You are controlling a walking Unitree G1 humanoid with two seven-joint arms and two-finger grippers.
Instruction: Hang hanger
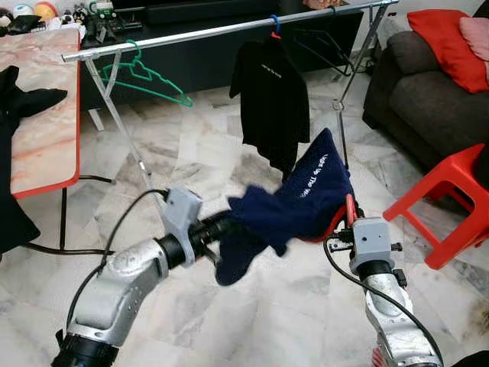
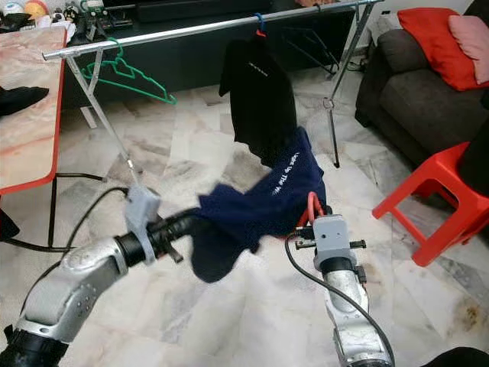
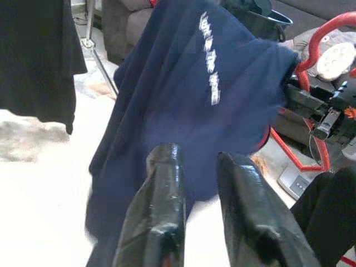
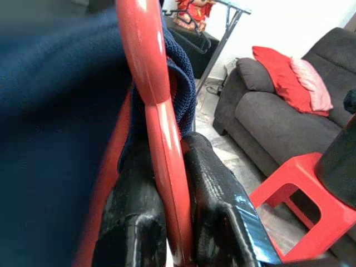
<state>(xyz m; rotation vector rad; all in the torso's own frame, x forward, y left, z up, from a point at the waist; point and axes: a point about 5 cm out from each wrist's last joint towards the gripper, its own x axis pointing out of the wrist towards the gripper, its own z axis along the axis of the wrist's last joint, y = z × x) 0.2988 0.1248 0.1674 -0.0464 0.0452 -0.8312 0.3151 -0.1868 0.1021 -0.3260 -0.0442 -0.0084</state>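
Observation:
My gripper will make the navy shirt (image 1: 306,199) slide along the red hanger (image 3: 314,51) and bunch up when it pulls, because the hanger sticks out past the shirt's loose cloth.
A navy blue shirt (image 1: 306,191) with white lettering hangs on a red hanger (image 4: 147,67). My right gripper (image 4: 167,147) is shut on the hanger's red bar and holds it low in front of me, under the silver clothes rail (image 1: 229,30). My left gripper (image 3: 198,153) is open at the shirt's left side, its fingertips (image 3: 167,153) just short of the cloth; in the eye views the cloth covers them. A black shirt (image 1: 271,99) hangs from the rail on a red hanger with a blue hook, and an empty green hanger (image 1: 145,76) hangs further left.
A marble-topped table (image 1: 46,122) with a red edge stands on the left, black clothes lying on it. On the right are a red plastic stool (image 1: 451,199) and a grey sofa (image 1: 428,99). The rail's legs (image 1: 122,130) stand on the floor, and a black cable (image 1: 53,248) runs along each of my arms.

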